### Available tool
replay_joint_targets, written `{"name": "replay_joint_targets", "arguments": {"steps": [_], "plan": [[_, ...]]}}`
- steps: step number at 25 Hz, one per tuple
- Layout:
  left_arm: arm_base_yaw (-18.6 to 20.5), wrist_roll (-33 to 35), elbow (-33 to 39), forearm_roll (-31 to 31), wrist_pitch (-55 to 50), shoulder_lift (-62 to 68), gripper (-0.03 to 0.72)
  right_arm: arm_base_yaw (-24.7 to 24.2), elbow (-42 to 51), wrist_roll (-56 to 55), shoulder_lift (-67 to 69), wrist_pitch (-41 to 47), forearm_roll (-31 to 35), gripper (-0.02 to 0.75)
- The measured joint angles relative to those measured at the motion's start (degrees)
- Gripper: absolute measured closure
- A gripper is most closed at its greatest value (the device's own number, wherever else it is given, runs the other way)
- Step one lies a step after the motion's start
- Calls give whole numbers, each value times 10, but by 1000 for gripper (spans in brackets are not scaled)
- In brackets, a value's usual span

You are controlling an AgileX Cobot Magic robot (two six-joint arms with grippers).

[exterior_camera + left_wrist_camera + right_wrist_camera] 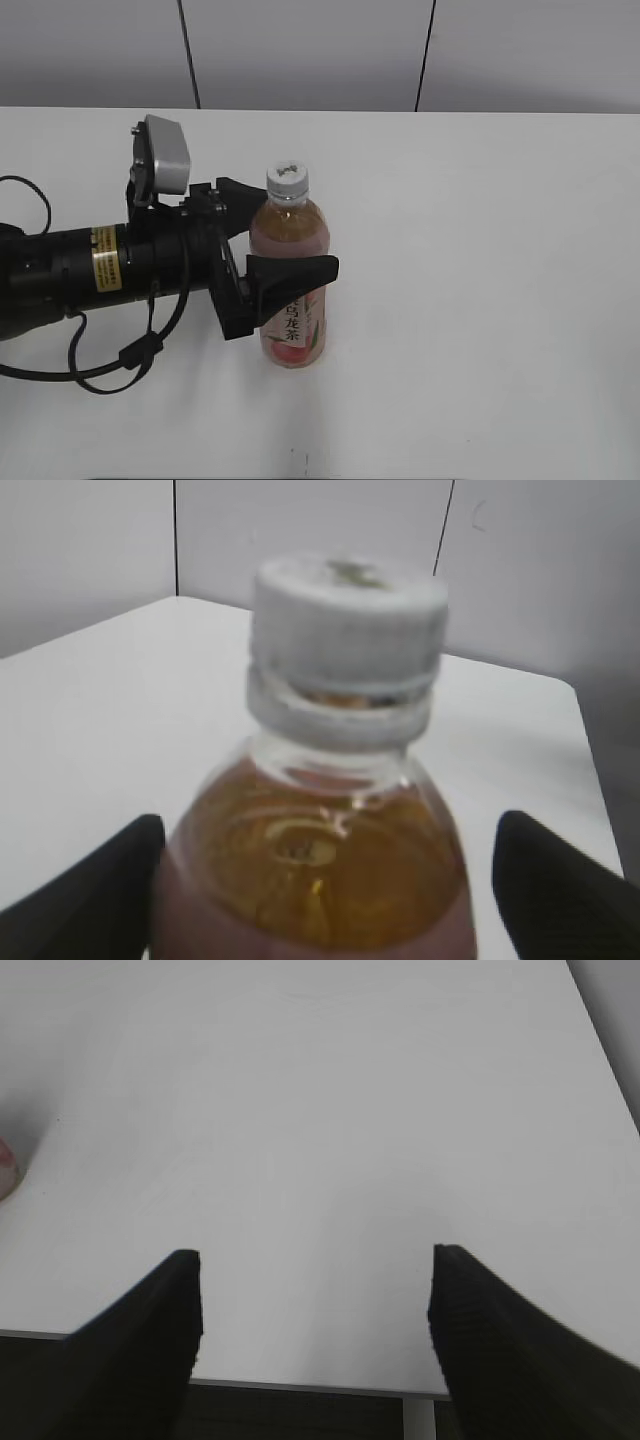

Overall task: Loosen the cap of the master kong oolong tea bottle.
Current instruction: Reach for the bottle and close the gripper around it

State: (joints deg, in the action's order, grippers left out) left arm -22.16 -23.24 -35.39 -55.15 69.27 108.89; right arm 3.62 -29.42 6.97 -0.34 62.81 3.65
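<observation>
I expect the white cap [345, 630] to twist free and come off when I turn it, since a gap [345, 699] shows between it and the ring below.
The master kong oolong tea bottle [292, 335] stands upright on the white table [480, 250], with pale amber tea and a pink-and-white label. Its white cap [287, 180] sits on the neck. My left gripper [290, 238] reaches in from the left, and its black fingers straddle the bottle's body below the shoulder. In the left wrist view the bottle [320, 850] and cap [345, 610] fill the frame. The left gripper [325, 890] is open, with a gap at the right finger. My right gripper [315, 1290] is open and empty over bare table, with a pink sliver of the bottle [6, 1172] at the left edge.
The left arm's black body and cables [80, 270] lie over the table's left side. Grey wall panels [300, 50] stand behind the table's far edge. The right wrist view shows the table's near edge [300, 1385] below the fingers.
</observation>
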Motion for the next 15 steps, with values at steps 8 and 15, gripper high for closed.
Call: {"name": "replay_joint_targets", "arguments": {"steps": [8,15], "plan": [[-1,-10,-9,2,0,0,104,0,0,0,0,0,0,202],[-1,-12,-9,-5,0,0,193,0,0,0,0,0,0,202]]}}
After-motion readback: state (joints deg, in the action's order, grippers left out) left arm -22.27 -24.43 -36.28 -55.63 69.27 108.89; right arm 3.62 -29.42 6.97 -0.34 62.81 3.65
